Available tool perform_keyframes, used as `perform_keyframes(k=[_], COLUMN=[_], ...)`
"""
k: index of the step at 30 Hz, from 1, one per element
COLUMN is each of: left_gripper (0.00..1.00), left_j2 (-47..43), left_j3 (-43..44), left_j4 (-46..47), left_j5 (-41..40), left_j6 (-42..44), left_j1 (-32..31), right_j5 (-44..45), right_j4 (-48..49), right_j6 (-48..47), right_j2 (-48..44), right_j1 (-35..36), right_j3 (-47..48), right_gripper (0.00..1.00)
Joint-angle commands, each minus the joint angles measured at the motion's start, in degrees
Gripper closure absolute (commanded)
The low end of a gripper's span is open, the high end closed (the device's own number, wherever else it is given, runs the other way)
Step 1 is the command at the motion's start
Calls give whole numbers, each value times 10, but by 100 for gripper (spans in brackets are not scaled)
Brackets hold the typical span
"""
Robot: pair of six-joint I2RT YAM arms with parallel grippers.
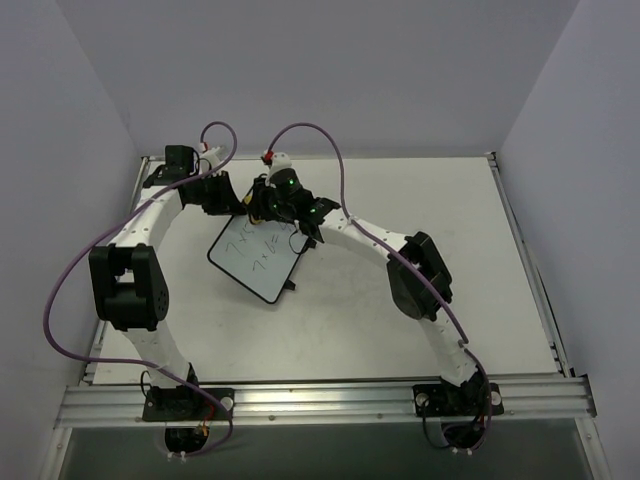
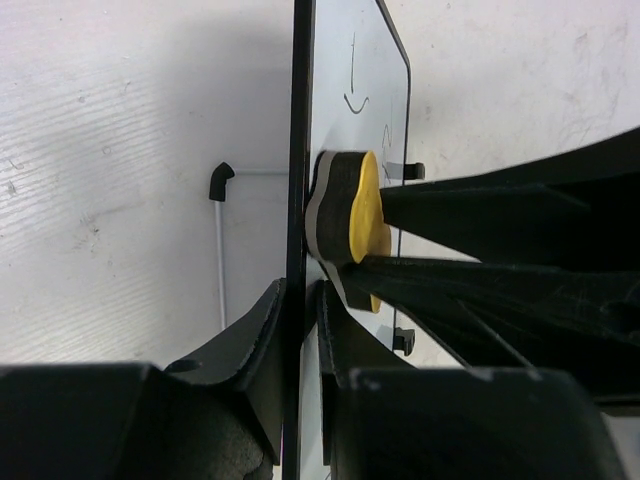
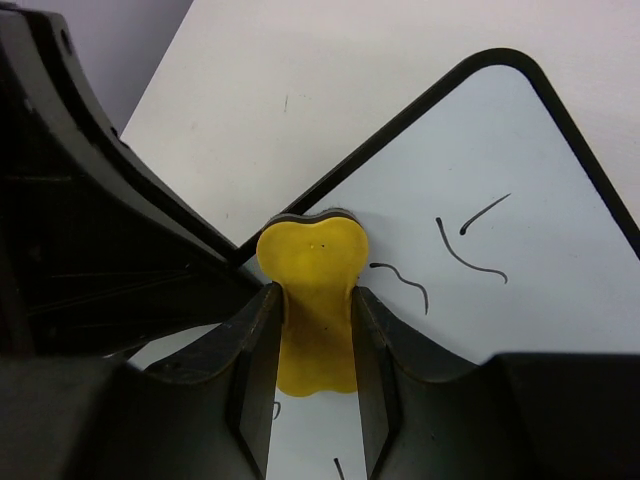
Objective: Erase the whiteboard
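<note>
The eraser touches the black frame (image 3: 262, 231) beside my left gripper, so my right gripper should slide the eraser back across the whiteboard over the remaining pen strokes (image 3: 451, 246).
The whiteboard (image 1: 258, 260) lies at the table's middle left, white with a thin black frame and dark handwritten marks. My left gripper (image 1: 232, 196) is shut on the board's left edge; in the left wrist view its jaws clamp the black frame (image 2: 297, 200) edge-on. My right gripper (image 1: 268, 208) is shut on the yellow-black eraser (image 3: 312, 300), pressed flat on the board (image 3: 520, 260) near that same corner. The eraser also shows in the left wrist view (image 2: 355, 225) against the board face. Pen strokes (image 3: 470, 250) lie just right of the eraser.
The white table (image 1: 420, 260) reaches a raised rail on the right (image 1: 525, 260) and an aluminium bar at the front (image 1: 330, 400). Purple cables (image 1: 75, 270) loop off both arms. Grey walls close the back and sides.
</note>
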Motion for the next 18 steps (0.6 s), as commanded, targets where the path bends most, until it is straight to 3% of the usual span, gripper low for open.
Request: perform_keyframes(k=[1, 10, 18], left_gripper=[98, 98, 98], left_j2=[4, -3, -10], left_j3=[-4, -8, -10], left_j4=[-7, -2, 3], left_j5=[-23, -30, -36], left_j6=[21, 22, 24], left_j1=[-31, -34, -37], right_j5=[-4, -11, -6], right_j4=[-9, -45, -43], right_j6=[6, 23, 20], right_j2=[9, 13, 15], right_j1=[-23, -74, -74], right_j3=[13, 3, -6], right_gripper=[87, 87, 87])
